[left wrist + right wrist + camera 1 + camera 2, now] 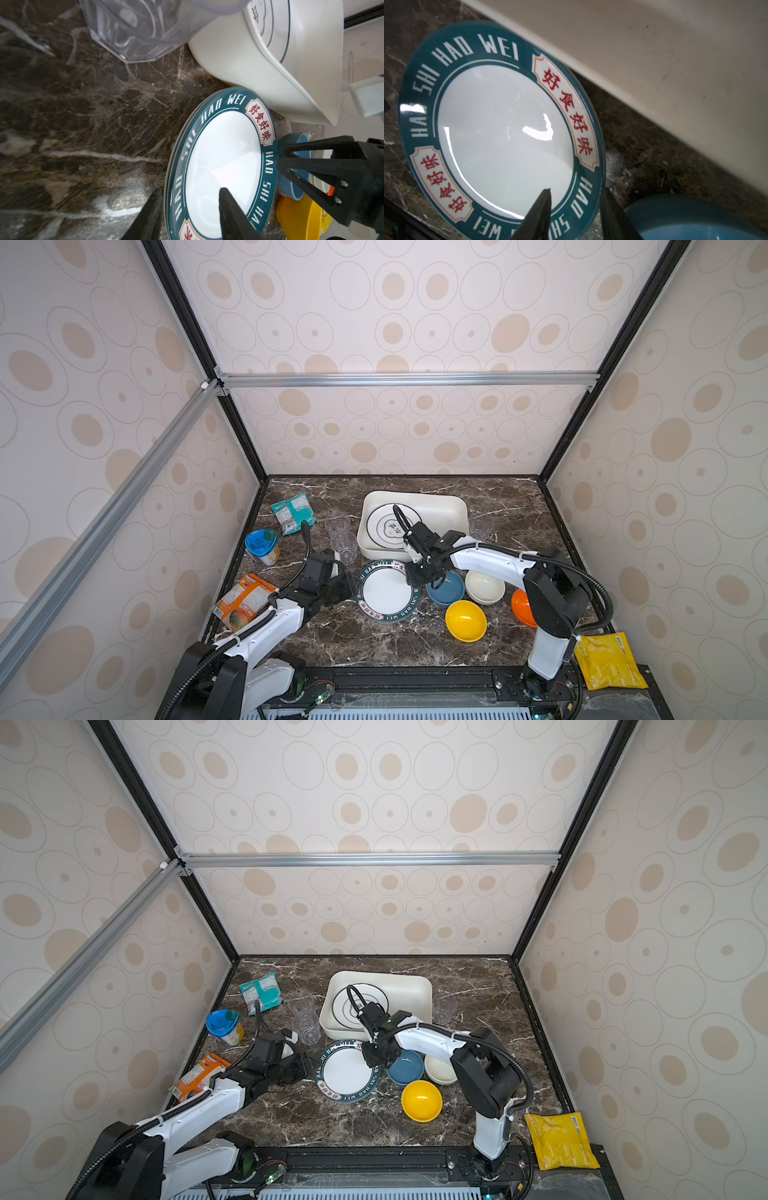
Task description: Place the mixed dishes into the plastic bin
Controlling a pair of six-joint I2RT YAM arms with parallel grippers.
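I should use my right gripper to move the plate by the edge (418,593) beside the blue bowl toward my left gripper, because the plate's rim (385,562) is against the bin's side.
A white plate with a teal lettered rim (386,593) (222,153) (504,133) lies on the marble just in front of the plastic bin (457,506) (419,986). My left gripper (353,587) (190,191) straddles its left rim, one finger over the white well and one outside the edge, still apart. My right gripper (415,578) (576,190) straddles the opposite rim beside the blue bowl (451,593). Another plate (380,526) lies inside the bin. Cream (484,587), yellow (465,620) and orange (521,608) bowls sit to the right.
Two clear cups (345,545) stand left of the bin and one (482,526) at its right. A teal packet (293,512), a blue-lidded cup (262,545) and an orange packet (245,601) lie at the left. A yellow packet (609,662) sits at the front right.
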